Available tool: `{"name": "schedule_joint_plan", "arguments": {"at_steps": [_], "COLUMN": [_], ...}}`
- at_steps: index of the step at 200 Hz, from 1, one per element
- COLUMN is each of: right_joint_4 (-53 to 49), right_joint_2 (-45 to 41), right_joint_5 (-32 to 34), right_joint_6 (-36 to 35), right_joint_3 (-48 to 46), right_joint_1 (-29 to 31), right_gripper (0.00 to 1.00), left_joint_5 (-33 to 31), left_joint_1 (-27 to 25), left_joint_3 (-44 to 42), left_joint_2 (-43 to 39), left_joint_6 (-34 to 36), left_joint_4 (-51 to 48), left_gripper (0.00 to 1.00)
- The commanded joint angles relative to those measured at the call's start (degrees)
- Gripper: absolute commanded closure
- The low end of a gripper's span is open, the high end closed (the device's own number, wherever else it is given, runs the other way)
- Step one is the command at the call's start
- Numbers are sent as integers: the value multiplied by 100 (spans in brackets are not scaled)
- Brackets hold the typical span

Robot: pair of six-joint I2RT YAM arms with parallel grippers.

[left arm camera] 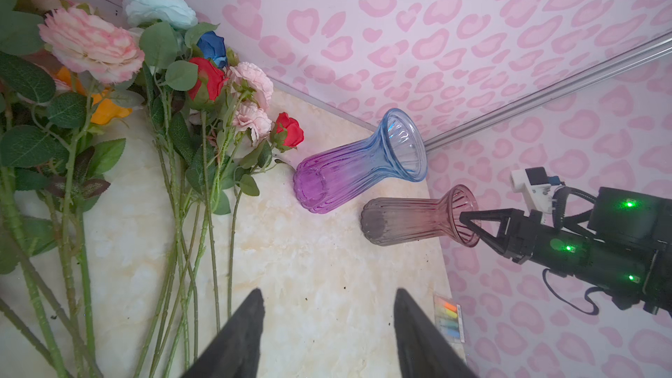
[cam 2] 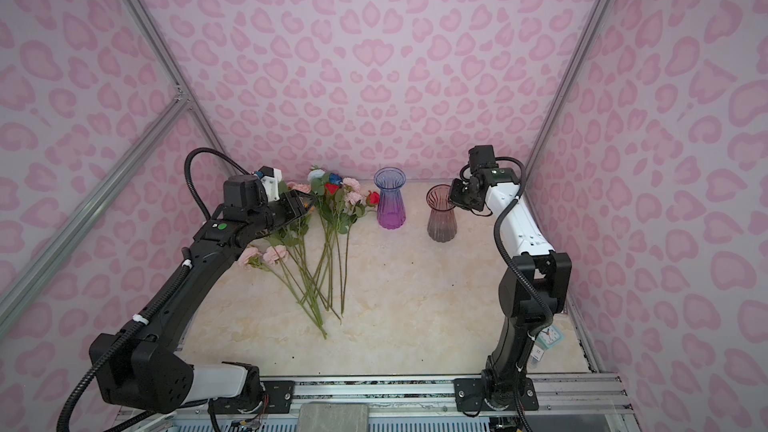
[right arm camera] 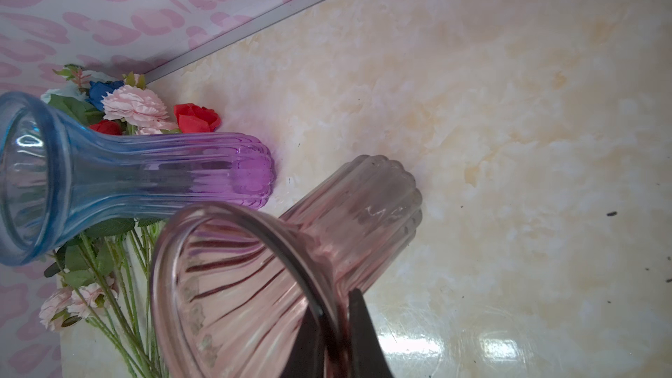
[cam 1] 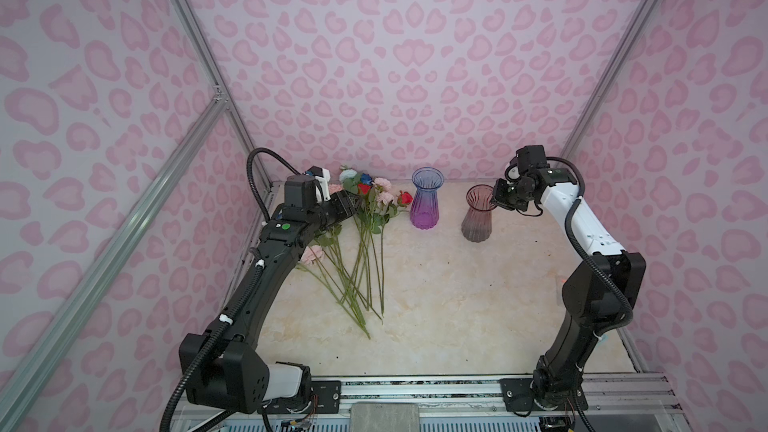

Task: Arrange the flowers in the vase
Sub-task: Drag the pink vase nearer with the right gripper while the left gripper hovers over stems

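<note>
The pink-grey vase (cam 1: 477, 225) is standing upright on the table, gripped by its rim, and the tabletop (cam 1: 432, 276) beside the stems is clear. My right gripper drags the vase until it stands there.
The flowers (cam 1: 368, 218) lie in a loose bunch at the back left of the table, heads toward the back wall and stems fanning forward; they also show in the other top view (cam 2: 332, 218). Two ribbed glass vases stand at the back: a blue-to-purple vase (cam 1: 426, 205) and, to its right, a pink-grey vase (cam 1: 477, 218). My right gripper (right arm camera: 338, 307) is shut on the pink-grey vase (right arm camera: 254, 278), one finger inside the rim and one outside. High above the flowers, my left gripper (left arm camera: 329, 290) is open with only bare tabletop between its fingers.
The pink-patterned back wall stands close behind the vases and flower heads. A small colour card (cam 2: 548, 336) lies at the table's right edge. Bare marble tabletop (cam 1: 457, 305) spreads across the middle and front. An aluminium rail (cam 1: 415, 384) runs along the front between the arm bases.
</note>
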Motion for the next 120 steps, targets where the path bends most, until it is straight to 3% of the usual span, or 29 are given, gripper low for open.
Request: {"name": "schedule_joint_plan", "arguments": {"at_steps": [1,37,97,120], "right_joint_4": [439,487,275,359], "right_joint_2": [-282,-796,-1504,-1687], "right_joint_5": [-353,-463,-107,-293], "right_joint_6": [64,85,329,511], "right_joint_3": [-243,-833,-1639,-1985], "right_joint_1": [93,444,1893,2107], "right_gripper": [100,100,100,100], "left_joint_5": [83,154,359,316], "left_joint_1": [6,10,-66,-127], "left_joint_3": [-16,-6,13,11], "left_joint_2": [34,95,313,367], "left_joint_6": [2,2,-51,-33], "left_joint_4": [136,145,141,127], "left_gripper": [42,42,43,43]}}
